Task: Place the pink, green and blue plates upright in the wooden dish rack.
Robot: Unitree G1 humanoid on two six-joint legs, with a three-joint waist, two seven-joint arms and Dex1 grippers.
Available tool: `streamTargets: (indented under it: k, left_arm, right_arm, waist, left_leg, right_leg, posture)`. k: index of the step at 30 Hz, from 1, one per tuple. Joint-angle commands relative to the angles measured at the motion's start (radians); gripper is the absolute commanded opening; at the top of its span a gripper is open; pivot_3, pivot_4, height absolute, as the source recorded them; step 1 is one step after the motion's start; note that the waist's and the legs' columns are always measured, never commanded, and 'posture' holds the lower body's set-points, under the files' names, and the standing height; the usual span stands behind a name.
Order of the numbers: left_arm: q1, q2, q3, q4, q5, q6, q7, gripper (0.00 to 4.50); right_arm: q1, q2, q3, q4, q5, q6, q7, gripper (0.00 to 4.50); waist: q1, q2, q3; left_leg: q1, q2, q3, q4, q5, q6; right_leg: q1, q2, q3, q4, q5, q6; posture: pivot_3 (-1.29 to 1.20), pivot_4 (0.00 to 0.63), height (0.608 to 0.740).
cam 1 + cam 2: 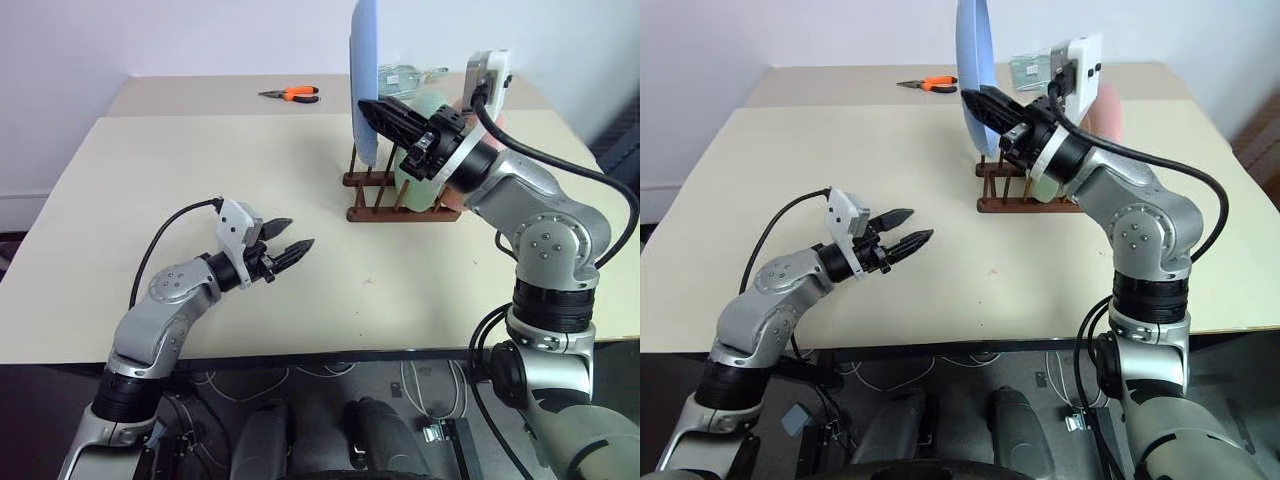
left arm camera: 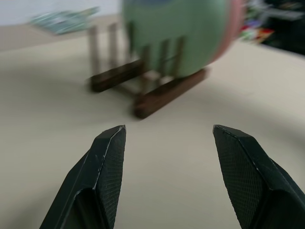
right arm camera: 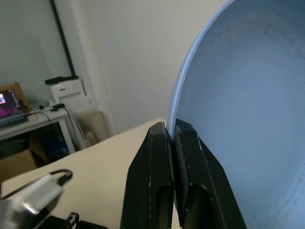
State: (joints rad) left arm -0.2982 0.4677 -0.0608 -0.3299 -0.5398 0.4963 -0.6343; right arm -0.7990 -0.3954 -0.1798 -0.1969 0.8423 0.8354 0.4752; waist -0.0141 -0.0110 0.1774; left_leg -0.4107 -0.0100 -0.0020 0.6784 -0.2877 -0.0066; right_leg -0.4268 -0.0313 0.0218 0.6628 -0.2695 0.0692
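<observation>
The blue plate's lower edge [image 1: 984, 153] is hanging over the rack's end pegs, so the robot's right gripper should move the plate toward the green plate and lower it into the open slot [image 1: 1008, 186].
The light blue plate [image 1: 363, 60] stands on edge over the left end of the wooden dish rack [image 1: 372, 211], its lower edge level with the peg tops. My right gripper [image 1: 366, 108] is shut on its rim, as the right wrist view shows the blue plate [image 3: 252, 119] clamped between the fingers [image 3: 152, 162]. The green plate [image 2: 181, 38] stands upright in the rack [image 2: 162, 93], and the pink plate [image 1: 1108, 115] stands right behind it. My left gripper [image 1: 297, 234] hovers open and holds nothing, low over the table [image 1: 180, 170], well short of the rack.
Orange-handled pliers [image 1: 295, 94] lie on the far table. A clear plastic packet [image 1: 405, 72] lies behind the rack. The table's front edge [image 1: 330, 352] runs just below my left arm. Bare tabletop stretches left of the rack.
</observation>
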Motion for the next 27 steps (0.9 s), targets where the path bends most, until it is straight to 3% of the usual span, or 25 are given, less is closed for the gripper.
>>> streamTargets:
  k: [1,11,20,27]
  left_arm:
    - [0.010,0.015,0.007,-0.060,-0.033,0.020,-0.042,2.96]
    - [0.032,0.024,-0.008,-0.111,-0.024,0.063,-0.056,2.96]
    - [0.034,0.025,-0.019,-0.117,0.001,0.064,-0.052,2.96]
    - [0.039,0.027,-0.018,-0.118,0.015,0.061,-0.048,2.96]
  right_arm:
    - [-0.026,-0.004,-0.049,0.011,0.044,0.015,-0.014,0.00]
    - [-0.050,0.000,-0.079,0.163,0.083,0.072,-0.014,0.00]
    - [-0.176,-0.003,-0.109,0.448,0.047,0.089,-0.032,0.00]
    - [-0.193,-0.023,-0.096,0.445,0.025,0.079,0.061,0.00]
  waist:
    - [-0.003,0.000,0.000]
    - [0.000,0.000,0.000]
    - [-0.001,0.000,0.000]
    - [-0.001,0.000,0.000]
  left_leg:
    - [0.000,0.000,0.000,0.000,0.000,0.000]
    - [0.000,0.000,0.000,0.000,0.000,0.000]
    - [0.000,0.000,0.001,0.001,0.000,0.000]
    - [0.000,0.000,0.001,0.001,0.000,0.001]
  right_leg:
    - [0.000,0.000,0.000,0.000,0.000,0.000]
    - [0.000,0.001,0.000,0.000,0.000,0.000]
    - [0.000,0.002,0.000,0.001,0.000,0.000]
    - [0.000,0.002,0.000,0.000,0.000,0.000]
  posture:
    - [0.00,0.150,0.740]
    - [0.00,0.150,0.740]
    - [0.00,0.150,0.740]
    - [0.00,0.150,0.740]
